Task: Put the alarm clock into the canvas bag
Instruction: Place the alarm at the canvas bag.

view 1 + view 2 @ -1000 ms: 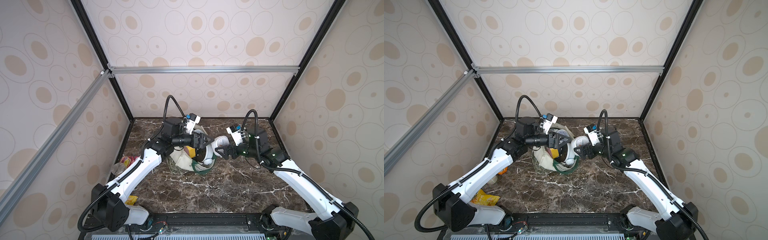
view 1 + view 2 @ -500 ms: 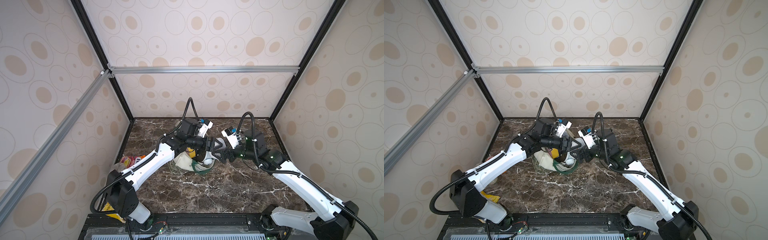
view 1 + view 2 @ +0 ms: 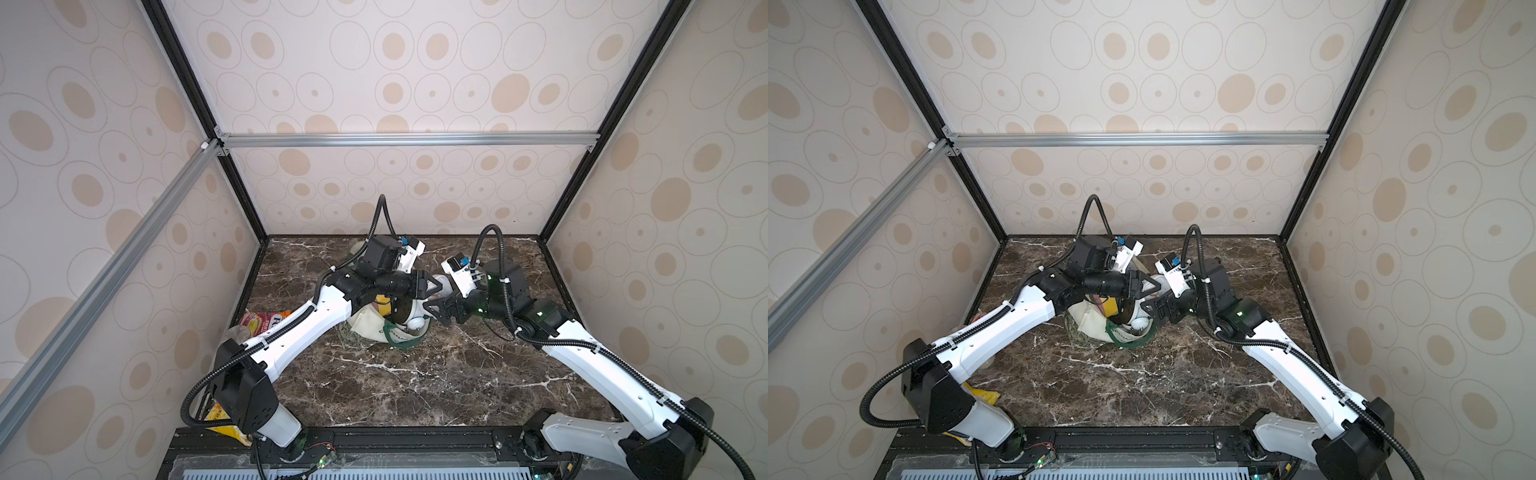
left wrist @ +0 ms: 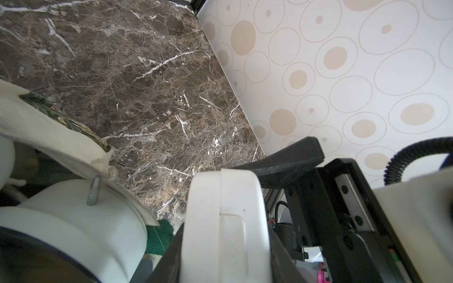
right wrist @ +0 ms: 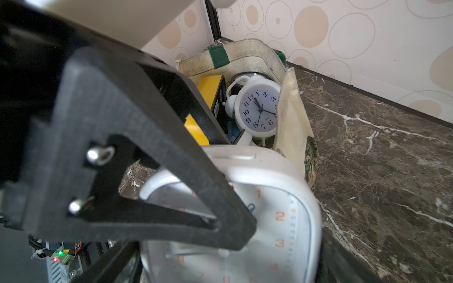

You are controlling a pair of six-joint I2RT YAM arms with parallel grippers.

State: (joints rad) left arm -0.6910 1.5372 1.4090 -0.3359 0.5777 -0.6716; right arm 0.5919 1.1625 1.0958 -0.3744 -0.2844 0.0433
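Observation:
My right gripper is going to leave the squarish alarm clock to my left gripper and hold the bag's rim open [image 5: 280, 132], because the canvas bag's rim [image 5: 286, 89] leans in beside the alarm clock.
The alarm clock [image 5: 282, 220] is white and square with orange numerals, and hangs just above the mouth of the canvas bag [image 3: 370, 328]. My right gripper [image 5: 228, 264] is shut on its sides. My left gripper [image 4: 224, 232] reaches across from the other side, shut on the clock's front and back, with one black finger [image 5: 152, 171] lying over the dial. In a top view the two grippers meet at the clock [image 3: 444, 286]. The off-white bag [image 5: 291, 117] stands upright, open at the top, with a round white twin-bell clock [image 5: 259, 110] inside.
A yellow and black box [image 5: 210, 88] sits in the bag beside the round clock. A snack packet [image 3: 266, 322] lies by the left wall and a yellow packet [image 3: 984, 397] at the front left. Patterned walls close three sides of the marble table [image 3: 415, 382].
My left arm has swung from over the bag across to the right gripper, and its jaws have closed onto the alarm clock. The right gripper has kept hold and shifted slightly left.

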